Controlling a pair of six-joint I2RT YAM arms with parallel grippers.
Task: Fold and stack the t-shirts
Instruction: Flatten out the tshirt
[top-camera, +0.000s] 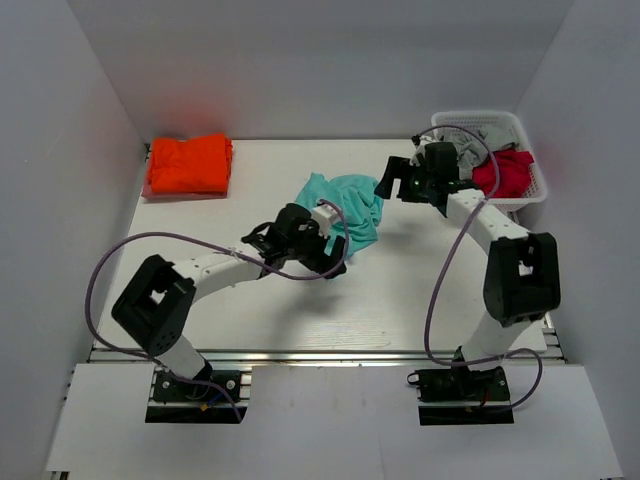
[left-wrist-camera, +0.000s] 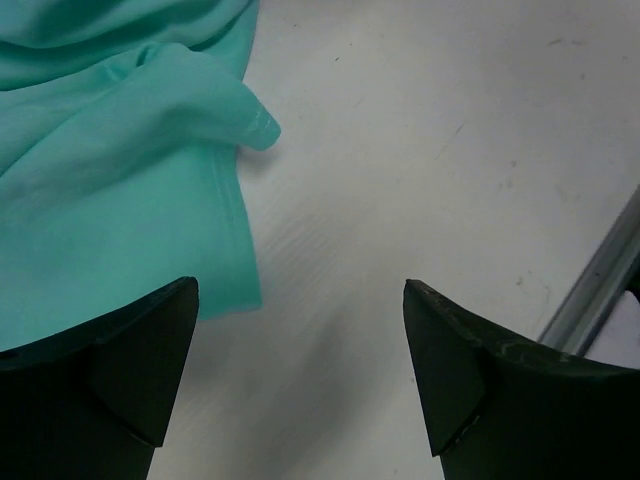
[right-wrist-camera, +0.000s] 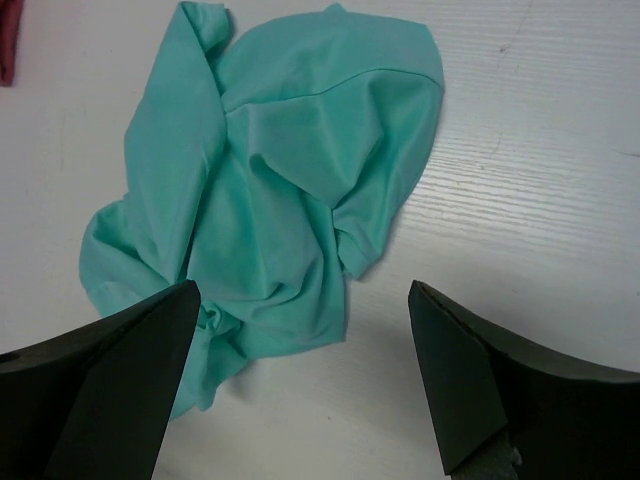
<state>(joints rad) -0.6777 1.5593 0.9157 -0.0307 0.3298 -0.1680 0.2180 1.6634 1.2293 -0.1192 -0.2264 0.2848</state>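
The teal t-shirt is lying crumpled in overlapping folds (right-wrist-camera: 205, 205). My right gripper should grab its raised fold (right-wrist-camera: 275, 168) first, and then both grippers should spread the t-shirt out before folding it.
A mint-teal t-shirt (top-camera: 350, 205) lies crumpled near the middle of the white table. An orange t-shirt (top-camera: 188, 164) sits folded at the far left corner. My left gripper (top-camera: 322, 232) hovers open at the teal shirt's near-left edge. In the left wrist view the teal shirt (left-wrist-camera: 110, 180) fills the upper left, its hem corner just beside the left fingertip (left-wrist-camera: 160, 340), and bare table lies between the jaws of the left gripper (left-wrist-camera: 300, 370). My right gripper (top-camera: 390, 180) stands open at the shirt's far-right side. The right wrist view has the teal shirt (right-wrist-camera: 280, 190) ahead of the empty right gripper (right-wrist-camera: 300, 375).
A white basket (top-camera: 528, 190) at the far right holds a red cloth (top-camera: 505, 172) and a grey one (top-camera: 472, 145). White walls enclose the table on three sides. An aluminium rail (top-camera: 320, 357) runs along the near edge, also seen as a rail (left-wrist-camera: 595, 280) from the left wrist.
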